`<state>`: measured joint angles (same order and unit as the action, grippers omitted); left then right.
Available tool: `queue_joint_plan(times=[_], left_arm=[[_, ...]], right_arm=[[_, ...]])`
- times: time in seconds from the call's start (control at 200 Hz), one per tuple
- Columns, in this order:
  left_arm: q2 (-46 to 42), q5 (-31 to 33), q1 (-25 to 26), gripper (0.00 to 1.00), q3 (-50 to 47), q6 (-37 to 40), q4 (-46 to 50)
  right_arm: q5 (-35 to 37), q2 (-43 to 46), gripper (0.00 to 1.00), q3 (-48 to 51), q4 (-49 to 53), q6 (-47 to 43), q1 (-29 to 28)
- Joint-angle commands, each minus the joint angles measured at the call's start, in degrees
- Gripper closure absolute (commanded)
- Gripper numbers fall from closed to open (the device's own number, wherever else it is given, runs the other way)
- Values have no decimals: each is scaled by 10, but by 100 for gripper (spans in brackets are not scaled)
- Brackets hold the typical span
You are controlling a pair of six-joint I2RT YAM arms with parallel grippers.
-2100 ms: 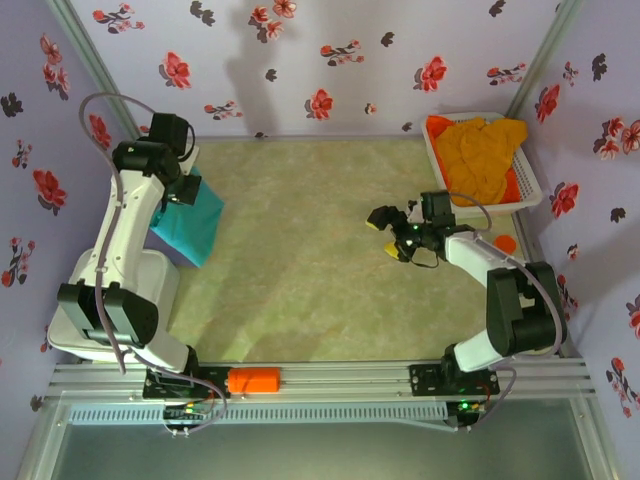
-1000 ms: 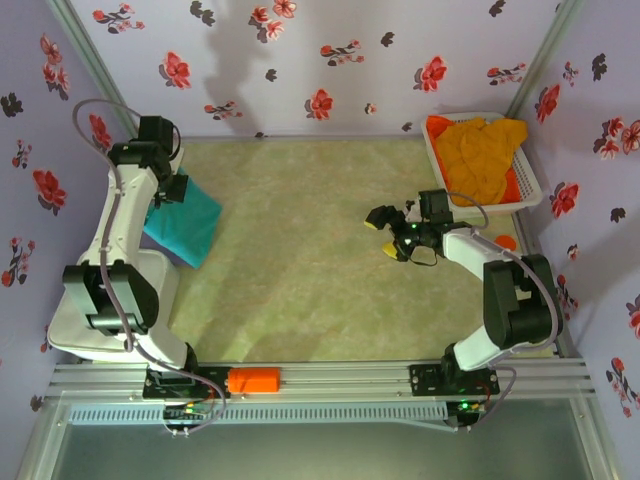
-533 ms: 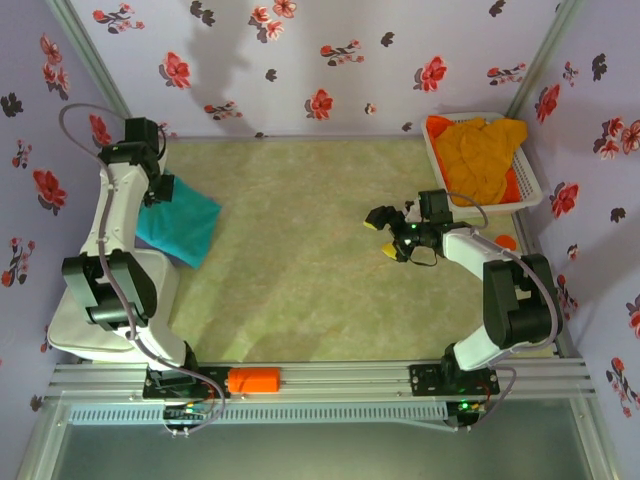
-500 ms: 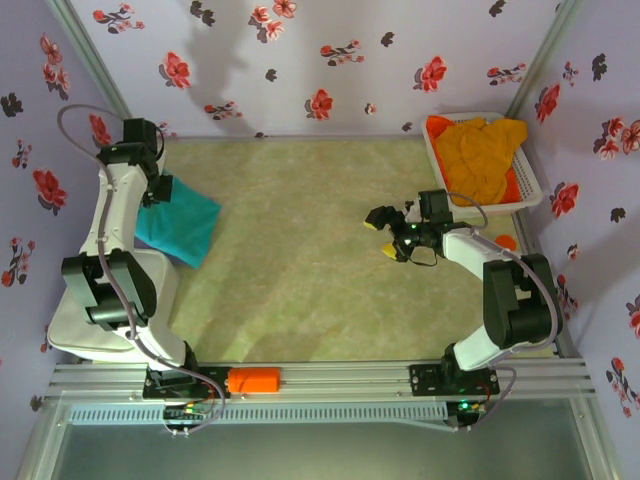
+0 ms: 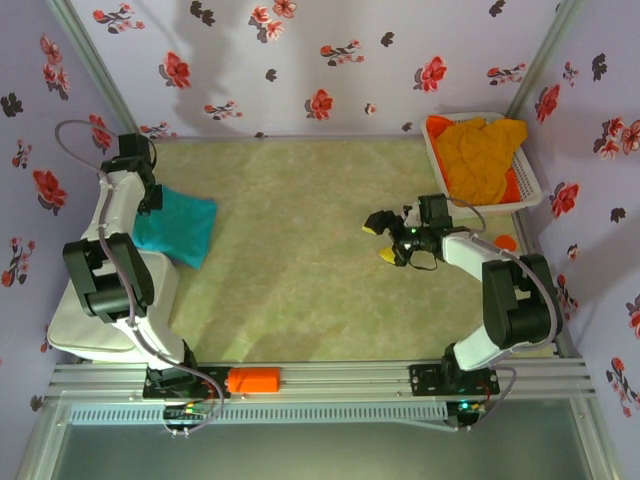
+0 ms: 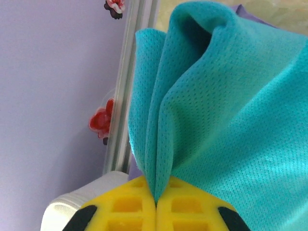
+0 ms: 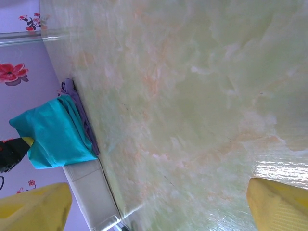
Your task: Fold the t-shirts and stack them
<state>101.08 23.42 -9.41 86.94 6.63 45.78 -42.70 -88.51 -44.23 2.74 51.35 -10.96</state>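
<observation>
My left gripper should keep lowering the pinched teal corner until it lies down, then let go, as the teal t-shirt's body [image 5: 182, 230] lies over the lavender t-shirt [image 7: 83, 116].
A teal t-shirt [image 5: 182, 226] lies folded at the table's left edge. My left gripper [image 5: 150, 196] is shut on its far left corner, close to the left wall. In the left wrist view the teal cloth [image 6: 231, 106] bunches into a fold pinched between my yellow fingertips [image 6: 156, 198]. A pale lavender t-shirt [image 7: 80, 113] peeks out from under the teal one [image 7: 53, 134]. Orange-yellow t-shirts [image 5: 482, 152] are heaped in the basket at the back right. My right gripper [image 5: 380, 241] hovers open over bare table right of centre, holding nothing; in its own wrist view the jaws [image 7: 156, 207] stand wide apart.
The white slatted basket [image 5: 531, 194] stands in the back right corner, with a small orange-capped bottle [image 5: 505, 242] just in front of it. A white block [image 5: 70, 330] sits by the left arm's base. An orange piece [image 5: 255, 380] rests on the front rail.
My left gripper has swung left toward the wall, pulling the teal shirt's corner with it. The right arm has barely moved and stays open.
</observation>
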Motion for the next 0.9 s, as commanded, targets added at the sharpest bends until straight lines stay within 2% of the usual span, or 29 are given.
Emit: queue_joint_plan(times=[0.0, 0.47, 0.53, 0.625, 0.65, 0.67, 0.895], left_arm=[[28, 40, -9, 100, -1, 8, -40], [96, 73, -22, 100, 22, 6, -65], [107, 94, -23, 89, 30, -5, -54], [113, 119, -24, 33, 39, -23, -45], [111, 124, -24, 13, 40, -27, -43], [109, 126, -24, 3, 41, -30, -41], [58, 98, -14, 0, 67, -59, 6]], right_arm=[[-18, 14, 6, 15, -15, -14, 5], [-22, 22, 6, 25, -10, -18, 7], [-22, 22, 6, 25, -6, -21, 8], [-23, 24, 6, 24, -3, -22, 9], [-23, 24, 6, 25, -3, -23, 9], [-23, 24, 6, 23, -2, -23, 9], [-8, 32, 5, 9, 40, -57, 11]])
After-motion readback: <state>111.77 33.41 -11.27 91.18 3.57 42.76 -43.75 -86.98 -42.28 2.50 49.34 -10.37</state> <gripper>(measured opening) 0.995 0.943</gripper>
